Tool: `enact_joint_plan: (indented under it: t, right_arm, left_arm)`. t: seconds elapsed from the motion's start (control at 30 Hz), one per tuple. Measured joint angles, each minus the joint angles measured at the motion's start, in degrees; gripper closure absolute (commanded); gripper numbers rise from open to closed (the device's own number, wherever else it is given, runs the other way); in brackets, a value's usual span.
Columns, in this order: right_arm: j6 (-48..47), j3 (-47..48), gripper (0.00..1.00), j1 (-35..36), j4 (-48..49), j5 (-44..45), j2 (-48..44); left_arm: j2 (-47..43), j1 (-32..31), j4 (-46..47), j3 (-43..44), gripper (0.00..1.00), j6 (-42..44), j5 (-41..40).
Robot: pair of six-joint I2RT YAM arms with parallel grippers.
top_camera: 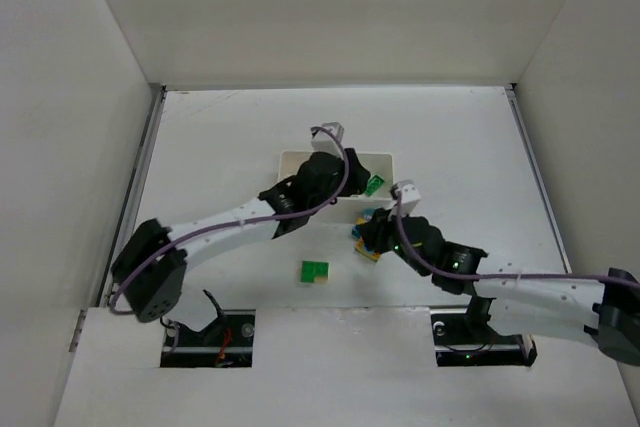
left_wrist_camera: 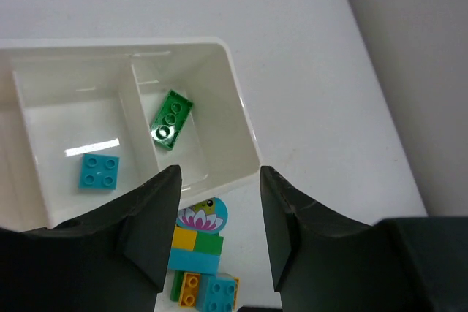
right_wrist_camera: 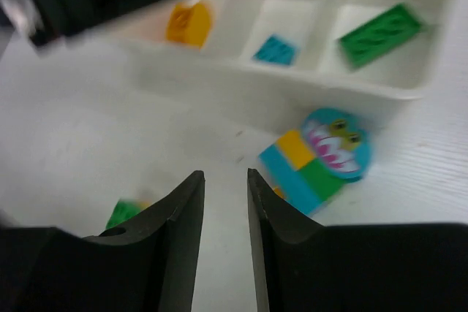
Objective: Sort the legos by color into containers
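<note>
Next, I lift the loose brick [top_camera: 313, 271] with my right gripper and hold it for my left gripper to grasp before sorting, since it has green and yellow [top_camera: 319, 278] joined.
The white tray [left_wrist_camera: 241, 118] holds a cyan brick [left_wrist_camera: 99, 171] in its middle compartment and a green brick [left_wrist_camera: 172, 119] in its right one. In the right wrist view an orange brick [right_wrist_camera: 186, 23] lies in the left compartment. A mixed clump [left_wrist_camera: 197, 242] of yellow, green and cyan bricks with a round lotus piece lies on the table just in front of the tray. My left gripper [left_wrist_camera: 219, 180] is open and empty above the tray's near right corner. My right gripper [right_wrist_camera: 225, 177] is open a little and empty, close to the clump [right_wrist_camera: 318, 158].
A loose green-and-yellow brick [top_camera: 316, 271] lies on the table nearer the arm bases; it also shows in the right wrist view [right_wrist_camera: 126, 212]. The left arm [top_camera: 240, 219] covers most of the tray [top_camera: 385, 159] from above. White walls enclose the table.
</note>
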Motion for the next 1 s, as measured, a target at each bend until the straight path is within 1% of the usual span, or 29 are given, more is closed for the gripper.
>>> enact_joint_plan:
  t: [0.07,0.13,0.27,0.43,0.5,0.67,0.83,1.0]
  right_arm:
    - [-2.3,2.6,0.56,5.5,-0.1,-1.7,4.4]
    - [-4.7,4.8,0.43,10.1,0.0,-3.2,9.0]
    - [-10.3,7.6,0.29,15.4,0.0,-5.3,17.0]
    - [-15.2,10.2,0.28,16.0,-1.0,-8.8,23.3]
    - [-16.6,11.8,0.28,16.0,-1.8,-10.1,25.4]
    - [-20.2,16.6,0.28,15.8,-5.0,-12.2,30.6]
    - [-23.2,20.6,0.29,14.8,-8.8,-13.8,34.3]
    - [-25.3,22.3,0.32,13.4,-11.3,-15.2,36.6]
  left_arm:
    - [-7.4,1.1,0.0,-4.3,0.56,-0.3,0.1]
    - [-15.3,2.6,-0.4,-9.4,0.55,-1.1,0.3]
    - [-27.7,6.5,-5.9,-17.0,0.55,-3.3,1.9]
    - [-36.9,11.3,-16.4,-21.7,0.56,-5.1,6.4]
    - [-38.9,12.9,-20.2,-22.9,0.56,-5.4,8.4]
    - [-41.4,15.8,-26.3,-26.4,0.57,-5.7,12.2]
    - [-42.9,18.3,-29.8,-28.0,0.57,-5.7,14.8]
    - [-43.3,18.8,-30.0,-28.0,0.57,-5.8,16.2]
